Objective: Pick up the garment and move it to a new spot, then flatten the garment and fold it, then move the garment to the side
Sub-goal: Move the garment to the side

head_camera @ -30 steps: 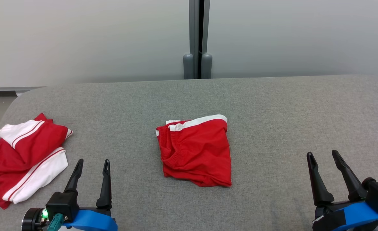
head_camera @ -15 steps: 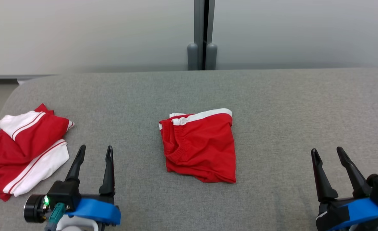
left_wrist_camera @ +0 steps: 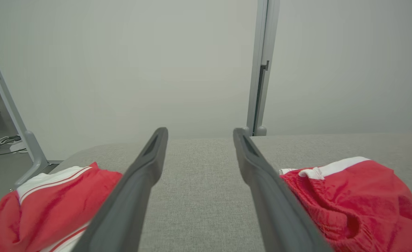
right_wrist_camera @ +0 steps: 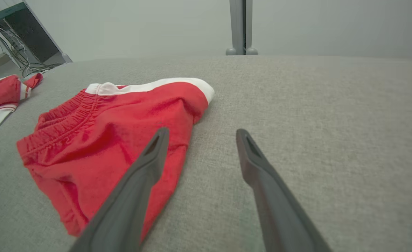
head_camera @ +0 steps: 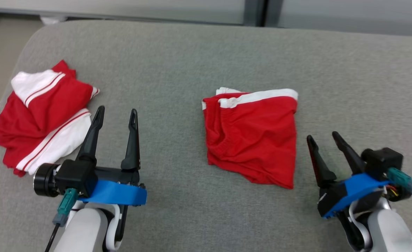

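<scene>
I expect the bunched garment point(head_camera: 44, 119) to open out long and stay doubled over when I carry the white fold, because striped white bands point(head_camera: 59, 142) show apart in the garment.
A pair of red shorts with a white band point(head_camera: 251, 136) lies folded in the middle of the grey padded table point(head_camera: 191, 52). A second red and white garment point(head_camera: 41, 115) lies bunched near the table's left edge. My left gripper point(head_camera: 117, 110) hovers open between the two garments, its fingers empty and just right of the left garment. My right gripper point(head_camera: 322, 135) is open and empty, just right of the shorts' near right corner. The left wrist view has the gripper point(left_wrist_camera: 199, 130) between the bunched garment point(left_wrist_camera: 51, 199) and the shorts point(left_wrist_camera: 360, 196). The right wrist view has the gripper point(right_wrist_camera: 202, 130) over the edge of the shorts point(right_wrist_camera: 121, 122).
The table's rounded far-left corner point(head_camera: 27, 38) drops to the floor. A grey partition wall with a vertical post point(left_wrist_camera: 260, 70) stands behind the table. Cables and a dark cabinet point(right_wrist_camera: 23, 31) sit off the left side. Bare grey surface stretches to the right of the shorts.
The head camera has tipped down and closer, so the whole picture has shifted and the wall has nearly left it. Both garments lie as before. Both grippers stay open.
</scene>
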Robot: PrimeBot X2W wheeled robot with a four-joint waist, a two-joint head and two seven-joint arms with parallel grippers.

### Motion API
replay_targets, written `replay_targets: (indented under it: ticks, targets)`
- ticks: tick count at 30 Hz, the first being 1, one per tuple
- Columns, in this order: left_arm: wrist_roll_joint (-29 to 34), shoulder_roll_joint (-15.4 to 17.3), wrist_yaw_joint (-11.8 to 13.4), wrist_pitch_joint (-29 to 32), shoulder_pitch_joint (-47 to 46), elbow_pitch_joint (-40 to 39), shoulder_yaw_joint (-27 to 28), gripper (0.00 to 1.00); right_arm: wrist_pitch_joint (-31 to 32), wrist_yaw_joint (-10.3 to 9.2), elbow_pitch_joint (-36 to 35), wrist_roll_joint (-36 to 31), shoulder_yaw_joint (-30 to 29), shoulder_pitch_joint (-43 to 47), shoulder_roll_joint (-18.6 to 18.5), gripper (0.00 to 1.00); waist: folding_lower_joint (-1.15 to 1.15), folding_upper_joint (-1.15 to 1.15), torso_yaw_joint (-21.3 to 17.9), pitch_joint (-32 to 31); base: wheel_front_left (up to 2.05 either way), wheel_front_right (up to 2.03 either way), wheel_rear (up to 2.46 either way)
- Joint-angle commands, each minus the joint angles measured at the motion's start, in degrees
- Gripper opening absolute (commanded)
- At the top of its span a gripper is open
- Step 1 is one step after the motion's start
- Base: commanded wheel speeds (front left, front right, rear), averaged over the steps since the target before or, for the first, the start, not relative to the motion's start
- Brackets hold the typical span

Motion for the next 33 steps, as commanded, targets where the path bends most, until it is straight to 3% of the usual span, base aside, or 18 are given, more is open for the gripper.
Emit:
replay_targets:
  ticks: [1,8,9,10,11,18,24,33]
  targets:
    - [0.50,-0.43,-0.38,-0.26,-1.42,-0.26,0.34,1.00,-0.31,0.00,1.56,0.34,0.36,-1.69,-0.54,1.00,-0.01,-0.01,2.95,3.07,0.00,0.00,0.00]
    - [2.48,-2.95,-2.26,-0.26,-2.64,-0.17,1.78,1.00,1.68,0.01,14.37,3.42,3.78,-7.80,-0.55,1.00,-0.01,-0.01,4.94,4.80,0.00,0.00,0.00]
    - [2.77,-3.21,-2.36,-0.26,-2.61,-0.08,2.12,1.00,2.25,0.00,15.72,3.81,4.11,-7.92,-0.44,0.54,-0.01,-0.01,5.00,4.78,0.00,0.00,0.00]
    - [2.98,-3.47,-2.62,-0.26,-2.52,0.01,2.45,1.00,2.37,0.01,16.53,4.10,4.46,-7.99,-0.44,0.33,-0.01,-0.01,5.00,4.72,0.00,0.00,0.00]
    - [3.26,-3.67,-2.78,-0.26,-2.35,0.07,2.78,1.00,2.27,0.01,17.14,4.49,4.79,-8.14,-0.49,0.00,-0.01,-0.01,4.92,4.58,0.00,0.00,0.00]
    - [4.95,-3.91,-3.74,-0.26,-0.33,0.22,4.62,1.00,0.00,0.00,16.06,4.77,7.37,-7.35,-1.78,0.00,-0.01,-0.01,1.13,2.50,0.00,0.00,0.00]
    - [5.99,-3.29,-4.30,-0.25,0.61,-0.27,5.55,1.00,-2.41,0.00,12.86,5.49,9.46,-6.06,-2.55,0.00,-0.01,-0.01,-6.80,0.83,0.00,0.00,0.00]
    - [7.29,-2.99,-5.38,-0.26,0.69,-1.19,4.47,1.00,-2.35,0.00,12.36,7.59,8.47,-4.71,-6.70,0.00,-0.01,-0.01,-18.20,0.94,0.00,0.00,0.00]
